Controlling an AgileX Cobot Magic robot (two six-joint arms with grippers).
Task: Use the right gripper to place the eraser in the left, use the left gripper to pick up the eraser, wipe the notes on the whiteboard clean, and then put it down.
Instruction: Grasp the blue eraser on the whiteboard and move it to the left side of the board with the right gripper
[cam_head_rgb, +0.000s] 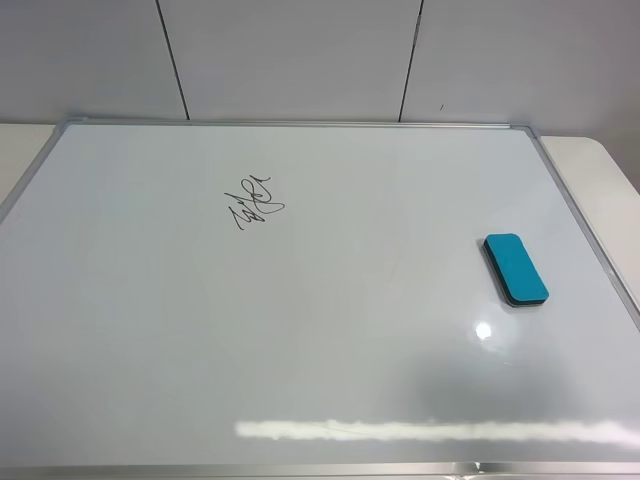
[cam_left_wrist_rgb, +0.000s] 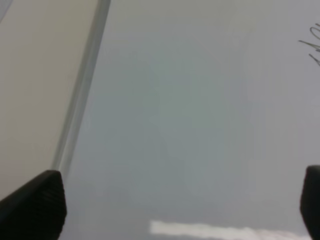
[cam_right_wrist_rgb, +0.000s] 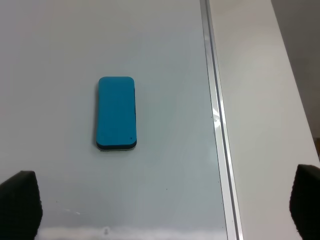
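Observation:
The teal eraser (cam_head_rgb: 516, 270) is lying flat on the glossy whiteboard (cam_head_rgb: 400, 290), so I expect it to glide along flat when the robot's closed right gripper presses and drags it.
The teal eraser (cam_head_rgb: 516, 268) lies flat on the right part of the whiteboard (cam_head_rgb: 320, 330); neither arm shows in the high view. The notes (cam_head_rgb: 255, 200) are a black scribble on the board's upper left. In the right wrist view the eraser (cam_right_wrist_rgb: 116, 113) sits ahead of my right gripper (cam_right_wrist_rgb: 165, 210), whose fingers stand wide apart, open and empty. My left gripper (cam_left_wrist_rgb: 182, 205) is open over bare board near its frame, with an edge of the notes (cam_left_wrist_rgb: 312, 47) at the side of that view.
The silver frame (cam_right_wrist_rgb: 217, 125) runs just beside the eraser, with the beige table (cam_right_wrist_rgb: 260, 100) beyond it. A white panelled wall (cam_head_rgb: 300, 55) stands behind the board. Light glare stripes the board's near edge (cam_head_rgb: 430, 430).

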